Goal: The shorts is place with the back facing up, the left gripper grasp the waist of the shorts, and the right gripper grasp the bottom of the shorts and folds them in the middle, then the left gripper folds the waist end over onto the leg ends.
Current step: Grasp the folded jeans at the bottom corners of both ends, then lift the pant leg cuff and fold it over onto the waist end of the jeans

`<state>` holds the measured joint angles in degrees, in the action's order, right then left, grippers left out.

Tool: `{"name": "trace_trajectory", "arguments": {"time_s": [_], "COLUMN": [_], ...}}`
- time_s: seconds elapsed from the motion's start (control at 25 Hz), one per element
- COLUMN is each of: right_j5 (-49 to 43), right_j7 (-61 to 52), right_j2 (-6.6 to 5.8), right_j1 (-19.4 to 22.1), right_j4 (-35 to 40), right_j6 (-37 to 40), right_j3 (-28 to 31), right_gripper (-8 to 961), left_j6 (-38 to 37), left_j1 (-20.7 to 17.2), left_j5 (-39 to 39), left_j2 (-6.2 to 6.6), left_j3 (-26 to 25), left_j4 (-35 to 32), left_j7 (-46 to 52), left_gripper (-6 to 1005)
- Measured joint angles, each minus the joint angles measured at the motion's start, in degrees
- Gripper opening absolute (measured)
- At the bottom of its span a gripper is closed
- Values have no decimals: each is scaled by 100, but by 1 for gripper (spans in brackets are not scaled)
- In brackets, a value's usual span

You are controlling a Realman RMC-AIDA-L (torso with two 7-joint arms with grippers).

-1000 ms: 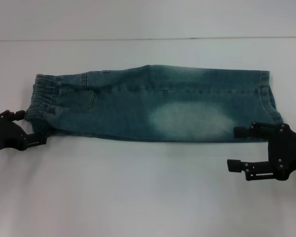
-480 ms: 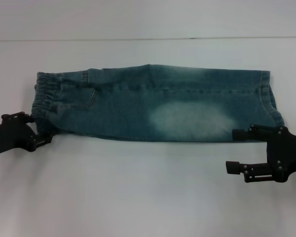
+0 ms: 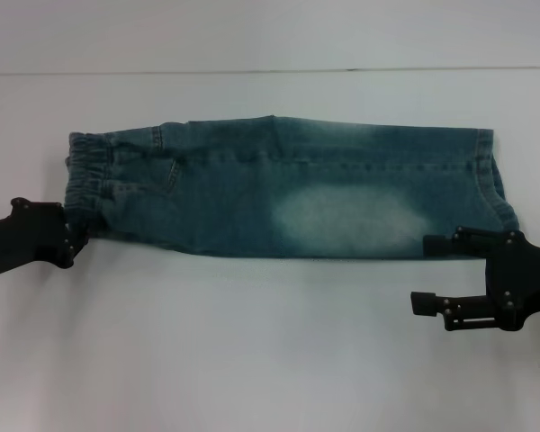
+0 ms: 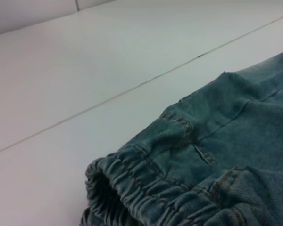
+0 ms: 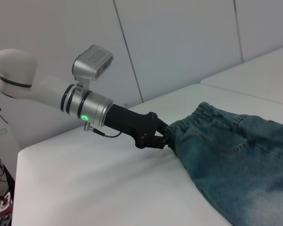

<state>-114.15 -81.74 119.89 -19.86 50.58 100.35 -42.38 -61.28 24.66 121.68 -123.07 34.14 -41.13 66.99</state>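
The jeans' ruffled waist (image 3: 88, 173) will bunch up as I fold it over the leg ends, because my left gripper is holding only the waist's near corner (image 3: 83, 225).
The jeans (image 3: 288, 193) lie folded lengthwise into a long denim strip across the white table. The waist of the jeans (image 3: 85, 175), a ruffled elastic band, is at the left end and shows at the bottom of the left wrist view (image 4: 132, 188). The bottom of the jeans, the leg ends (image 3: 490, 175), lie at the right end. My left gripper (image 3: 76, 238) is at the waist's near corner; the right wrist view shows the left gripper (image 5: 164, 140) shut on that denim edge. My right gripper (image 3: 429, 273) stands open just in front of the leg end, its far finger (image 3: 436, 241) at the jeans' near edge.
A table seam (image 3: 270, 70) runs across behind the jeans. White tabletop (image 3: 252, 351) stretches in front of the jeans between the two arms. A wall of pale panels (image 5: 179, 42) stands behind the left arm.
My left gripper has slid in to the waist's near corner and its fingers have come together on it. The right gripper has barely moved.
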Motion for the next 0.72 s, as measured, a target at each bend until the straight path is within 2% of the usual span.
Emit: {"name": "trace_trajectory", "arguments": {"time_s": [0.28,0.52,0.72], "right_j5": [13,144,424], "right_j7": [43,146,464], "right_j2": [0,3,-3], "right_j1": [-17,-42,-121], "right_j4": [-68,-339,-844], "right_j6": [-33,-519,-1002], "right_j3": [200,357,352], "right_gripper": [904,899,884], "left_j6": [-78,-385,-985], "left_j1": [24,-25,235], "left_j5": [8,273,586], "left_j2": [-6,-6,64], "left_j3": [133,648,771], "left_j4": [-290,-1351,-2112], "left_j7": [334,1376,2349], "left_gripper": [155,90,78]}}
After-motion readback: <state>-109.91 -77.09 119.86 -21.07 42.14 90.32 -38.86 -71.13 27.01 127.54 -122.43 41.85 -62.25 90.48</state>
